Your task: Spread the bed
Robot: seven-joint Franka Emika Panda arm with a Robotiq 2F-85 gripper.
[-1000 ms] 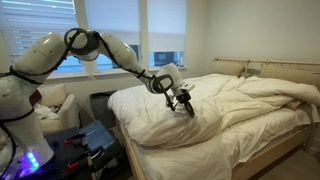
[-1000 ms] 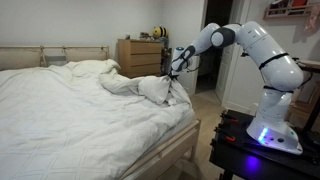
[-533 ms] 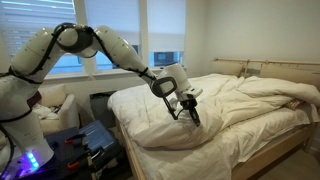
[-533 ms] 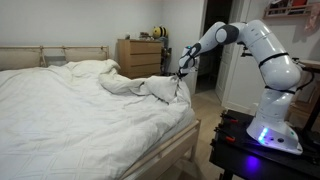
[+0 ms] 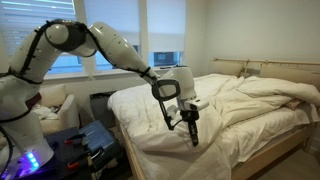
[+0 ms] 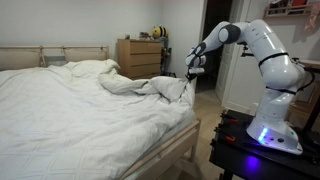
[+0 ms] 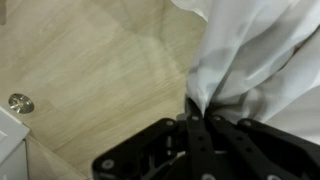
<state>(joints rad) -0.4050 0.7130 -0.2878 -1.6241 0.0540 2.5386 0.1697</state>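
Observation:
My gripper keeps pulling the duvet fold (image 7: 214, 72) it holds out past the mattress edge over open floor (image 7: 115, 90) until the duvet hangs over that edge, then lets go.
The bed (image 5: 285, 140) (image 6: 190, 140) has a pale wooden frame and headboard and fills much of both exterior views. A bulky white duvet (image 5: 240, 100) (image 6: 80, 110) lies crumpled on it. My gripper (image 5: 192, 134) (image 6: 190, 74) is at the foot corner of the bed, shut on a pinched fold of the duvet. In the wrist view the white duvet fabric (image 7: 250, 50) hangs from between my black fingers (image 7: 170, 135), over pale wood flooring. The gripper (image 7: 197, 112) holds the cloth out past the mattress edge.
A wooden dresser (image 6: 140, 57) stands behind the bed by the wall. A small white armchair (image 5: 55, 105) sits under the window beside the robot base. A black cart carries the arm, whose white base has a blue light (image 6: 255, 150). Pale wood floor (image 7: 90, 70) lies below the gripper.
The gripper has moved toward the foot corner of the bed and lower, dragging the duvet fold with it. The duvet edge now reaches further over the mattress end.

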